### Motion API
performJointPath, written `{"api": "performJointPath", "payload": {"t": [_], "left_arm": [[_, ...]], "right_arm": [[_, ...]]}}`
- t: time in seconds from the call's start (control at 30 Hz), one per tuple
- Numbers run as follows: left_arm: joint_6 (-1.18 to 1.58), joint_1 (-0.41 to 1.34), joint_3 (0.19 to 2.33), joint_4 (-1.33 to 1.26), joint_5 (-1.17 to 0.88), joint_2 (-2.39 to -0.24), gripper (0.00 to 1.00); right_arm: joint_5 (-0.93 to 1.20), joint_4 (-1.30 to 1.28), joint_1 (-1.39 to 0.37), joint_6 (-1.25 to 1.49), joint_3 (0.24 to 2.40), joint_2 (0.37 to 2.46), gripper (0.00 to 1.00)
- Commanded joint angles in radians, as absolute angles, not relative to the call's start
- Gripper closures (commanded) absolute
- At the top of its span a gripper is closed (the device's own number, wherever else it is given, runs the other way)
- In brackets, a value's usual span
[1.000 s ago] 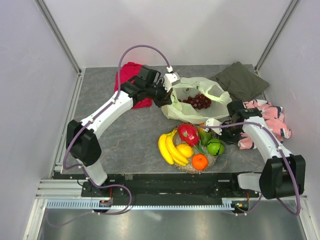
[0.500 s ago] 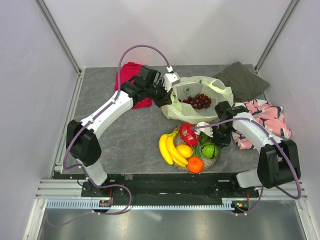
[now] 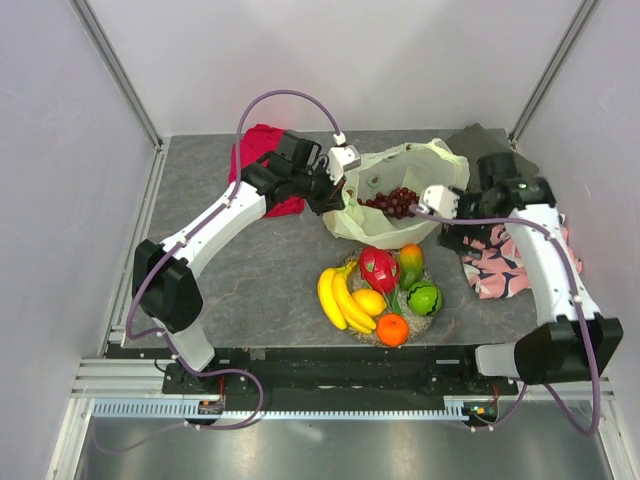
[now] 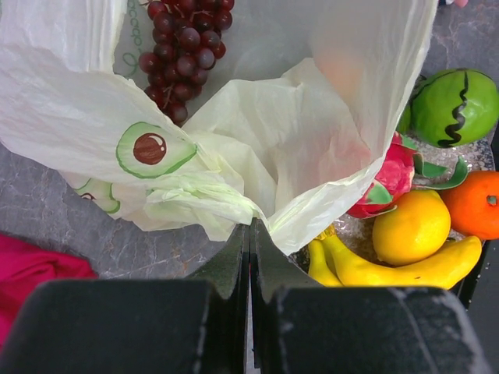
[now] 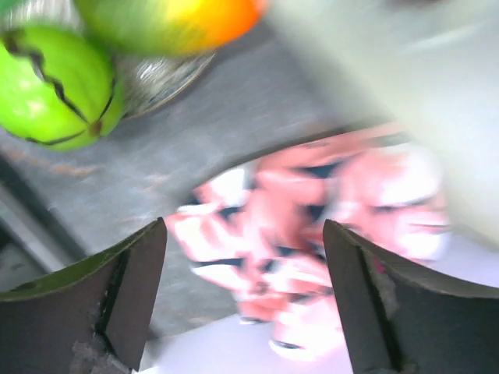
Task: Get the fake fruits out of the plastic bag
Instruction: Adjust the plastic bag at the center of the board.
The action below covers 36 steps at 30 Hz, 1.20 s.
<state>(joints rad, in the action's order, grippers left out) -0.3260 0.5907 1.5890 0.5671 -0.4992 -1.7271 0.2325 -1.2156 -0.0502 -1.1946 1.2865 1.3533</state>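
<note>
I should take the bag's rim (image 3: 428, 232) with my right gripper and lift the bag together with my left gripper before reaching in, because film folds over the bag's bottom (image 4: 269, 117) beside the grapes.
The plastic bag (image 3: 400, 225) lies at the back middle with its mouth held up; dark purple grapes (image 3: 392, 202) rest inside. My left gripper (image 3: 327, 197) is shut on the bag's left edge; in the left wrist view the fingers (image 4: 234, 257) pinch the film (image 4: 296, 148) below the grapes (image 4: 183, 47). Banana bunch (image 3: 335, 295), dragon fruit (image 3: 378, 268), mango (image 3: 410, 261), lemon (image 3: 370, 300), orange (image 3: 393, 328) and striped melon (image 3: 424, 298) sit on the round dish (image 3: 416, 324). My right gripper (image 3: 462, 238) (image 5: 243, 226) hangs open and empty over a pink cloth, right of the bag.
A pink patterned cloth (image 3: 495, 270) (image 5: 312, 234) lies under the right gripper. An olive cloth (image 3: 468, 140) is at the back right and a red cloth (image 3: 262, 145) at the back left behind the left arm. Walls enclose the table on three sides.
My right gripper was at the dish with its jaws close together; it has opened wide and swung back to the right beside the bag. The mango now lies on the dish. The left arm held still.
</note>
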Motion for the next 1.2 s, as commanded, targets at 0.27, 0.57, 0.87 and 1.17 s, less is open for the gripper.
{"api": "performJointPath", "payload": {"t": [0.27,0.57,0.87,1.17], "left_arm": [[-0.296,0.591,1.552,0.610,-0.694,-1.608,0.98],[-0.368,0.591,1.534,0.765,-0.776,-1.425,0.98],[-0.463,0.589,1.500,0.812,-0.585,-1.492,0.98],[-0.224,0.394,2.445,0.683,-0.480,-2.157,0.98]], "right_arm": [[0.638,-1.205,-0.168,-0.904,1.634,1.448,0.18],[0.411,-0.651,-0.380,-0.592,1.468,1.624,0.23],[0.390,-0.575,-0.368,-0.541,1.652,1.818,0.23],[0.382,-0.609,-0.226,-0.463,2.168,2.184,0.68]]}}
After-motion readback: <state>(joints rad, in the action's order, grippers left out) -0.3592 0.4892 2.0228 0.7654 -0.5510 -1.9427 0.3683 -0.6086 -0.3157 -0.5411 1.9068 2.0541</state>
